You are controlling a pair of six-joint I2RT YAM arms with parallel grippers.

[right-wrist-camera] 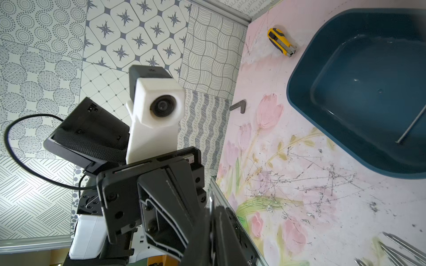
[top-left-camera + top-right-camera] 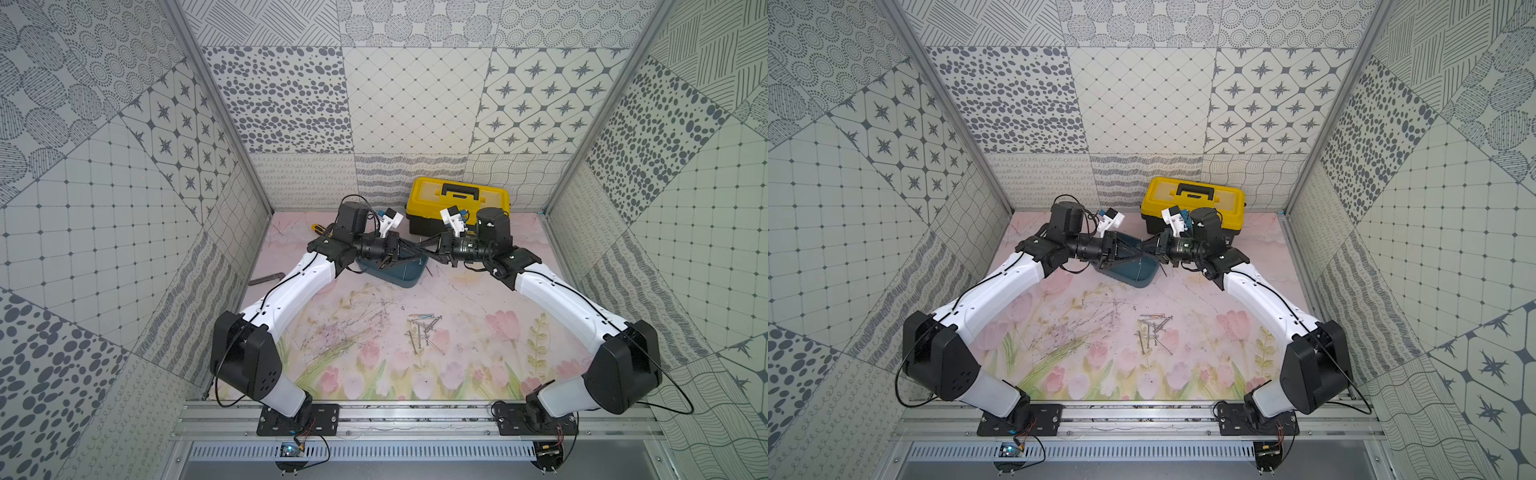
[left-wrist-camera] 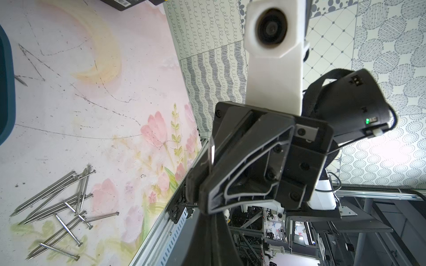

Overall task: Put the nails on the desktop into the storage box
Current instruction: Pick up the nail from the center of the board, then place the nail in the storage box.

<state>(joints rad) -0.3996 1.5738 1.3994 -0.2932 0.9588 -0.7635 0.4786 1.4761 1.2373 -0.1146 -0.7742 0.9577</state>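
The same nail (image 3: 211,153) is pinched by both my grippers above the storage box (image 2: 396,270), so next my left gripper opens and moves away before my right gripper drops it in.
Both arms meet fingertip to fingertip above the teal storage box (image 2: 399,279) (image 2: 1133,279) at the back middle of the desktop (image 2: 478,299). My right gripper (image 1: 211,209) (image 2: 423,249) is shut, and a thin bright nail (image 3: 211,150) shows in the seam of its fingers. My left gripper (image 3: 205,211) (image 2: 419,257) is shut too, its tips against the right's. Whether it also grips that nail is hidden. One nail (image 1: 412,129) lies inside the box. A loose heap of nails (image 2: 424,332) (image 2: 1154,332) (image 3: 57,207) lies on the desktop in front. A single nail (image 3: 20,79) rests just beside the box.
A yellow-and-black toolbox (image 2: 457,203) stands against the back wall, right behind the grippers. A yellow utility knife (image 1: 281,42) lies at the back left, and a dark L-shaped bar (image 2: 266,277) lies by the left wall. Patterned walls close in three sides.
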